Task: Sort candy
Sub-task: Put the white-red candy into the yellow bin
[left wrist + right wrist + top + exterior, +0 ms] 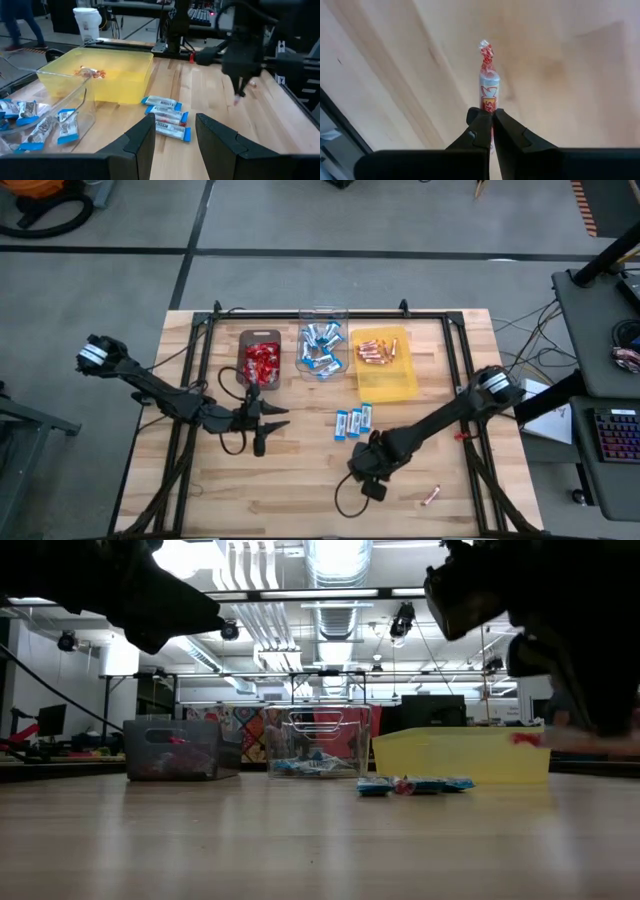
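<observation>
The pinched candy stick [489, 85] matches the ones in the yellow tray. I should carry it on with my right gripper until it hangs above the tray's open bottom [387, 382].
My right gripper [492, 114] is shut on a thin pinkish-copper candy stick [488, 80] and hangs over the near middle of the table [366, 468]. My left gripper [172, 135] stands open with nothing between its fingers. It sits near level at the table's left centre [272, 425] and points toward the right. Three blue-and-white bars [355, 421] lie flat on the wood in front of the trays. Another stick [431, 496] lies near the front right. Red packets fill the dark tray [261, 340], bars the clear tray [323, 315], sticks the yellow tray [395, 385]. My right gripper pinches the stick between its two fingertips. The fingers come from above, pointing steeply down, and lie across the stick. The stick is held roughly level between them with its twisted end [486, 50] out to the side, lifted clear of the table [236, 100].
The three trays stand side by side at the table's far middle. A black frame [455, 360] runs around the work area. Bare wood [290, 500] lies along the near edge. A desk with a keyboard [620, 430] stands off the table's right.
</observation>
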`<state>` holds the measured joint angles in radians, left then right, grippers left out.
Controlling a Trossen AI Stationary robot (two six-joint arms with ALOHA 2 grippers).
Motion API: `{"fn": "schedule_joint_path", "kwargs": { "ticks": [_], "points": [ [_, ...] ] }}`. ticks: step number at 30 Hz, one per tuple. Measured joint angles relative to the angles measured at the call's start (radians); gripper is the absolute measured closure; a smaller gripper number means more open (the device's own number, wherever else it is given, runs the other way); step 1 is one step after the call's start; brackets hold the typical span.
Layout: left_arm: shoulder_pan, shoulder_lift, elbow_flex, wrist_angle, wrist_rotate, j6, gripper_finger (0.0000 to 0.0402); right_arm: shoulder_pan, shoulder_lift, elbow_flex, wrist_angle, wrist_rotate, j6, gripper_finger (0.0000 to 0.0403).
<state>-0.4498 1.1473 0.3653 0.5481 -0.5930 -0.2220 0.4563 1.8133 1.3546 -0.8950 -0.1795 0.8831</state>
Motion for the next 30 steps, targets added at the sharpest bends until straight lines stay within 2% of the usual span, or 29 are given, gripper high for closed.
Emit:
{"fn": "schedule_joint_path", "kwargs": {
  "ticks": [4, 9, 15, 17, 19, 24, 27, 30],
  "points": [
    [0.0, -0.006, 0.0, 0.012, 0.0, 0.018, 0.0277, -0.056, -0.072, 0.0, -0.08, 0.006, -0.051, 0.0394],
    [0.0, -0.017, 0.0, 0.041, 0.001, 0.056, 0.0277, -0.17, -0.177, 0.0, -0.191, 0.062, -0.151, 0.0394],
    [0.0, -0.026, 0.017, 0.044, 0.002, 0.126, 0.0277, -0.401, -0.289, 0.0, -0.286, 0.242, -0.271, 0.0394],
    [0.0, -0.026, 0.027, 0.043, 0.002, 0.156, 0.0277, -0.496, -0.304, 0.0, -0.279, 0.266, -0.318, 0.0394],
    [0.0, -0.026, 0.035, 0.043, 0.001, 0.181, 0.0277, -0.585, -0.307, 0.0, -0.281, 0.269, -0.414, 0.0394],
    [0.0, -0.031, 0.047, 0.029, 0.001, 0.19, 0.0277, -0.733, -0.279, -0.001, -0.269, 0.27, -0.786, 0.0394],
    [0.0, -0.031, 0.047, 0.025, 0.001, 0.183, 0.0277, -0.767, -0.244, -0.004, -0.268, 0.294, -0.985, 0.0394],
    [0.0, -0.031, 0.047, 0.014, 0.001, 0.169, 0.0277, -0.77, -0.213, -0.004, -0.258, 0.323, -1.065, 0.0394]
  ]
}}
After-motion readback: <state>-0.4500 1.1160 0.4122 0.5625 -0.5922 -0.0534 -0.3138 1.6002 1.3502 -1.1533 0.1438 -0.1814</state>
